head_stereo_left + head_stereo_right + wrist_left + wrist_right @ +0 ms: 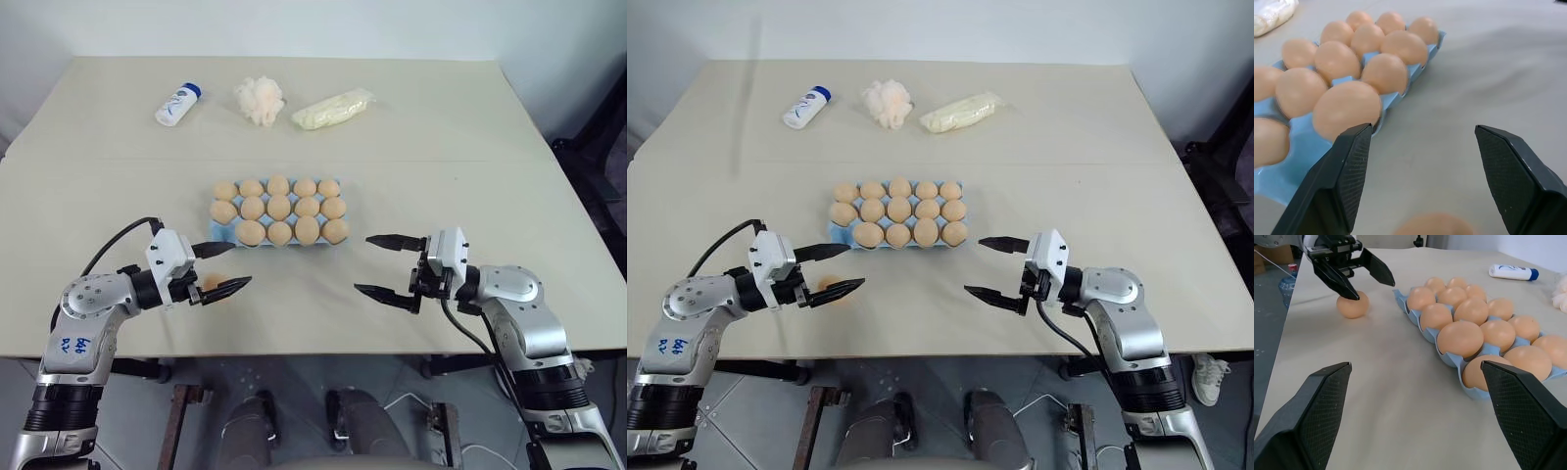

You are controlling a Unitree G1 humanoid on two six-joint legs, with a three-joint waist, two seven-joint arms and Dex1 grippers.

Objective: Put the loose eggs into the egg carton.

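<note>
The loose egg (213, 281) is below and behind my left gripper's fingers, so I should move back toward the table's front edge (176, 353) and come in lower before I grip it.
The light-blue egg carton (221, 233) lies at the table's middle with several tan eggs (279, 208) in its cups; its near-left corner cup is bare. One loose egg (210, 284) rests on the table just in front of that corner. My left gripper (223, 267) hovers open over this egg, its fingertips above and past it, and grips nothing. The egg (1353, 304) lies under the left fingers (1334, 279) in the right wrist view. Off the carton's near-right corner, my right gripper (364, 262) stands open and empty, pointing left.
Along the far side lie a white bottle with a blue cap (178, 104), a fluffy white tuft (260, 99) and a pale yellow bag (333, 108). The table's front edge (313, 351) runs just in front of both grippers.
</note>
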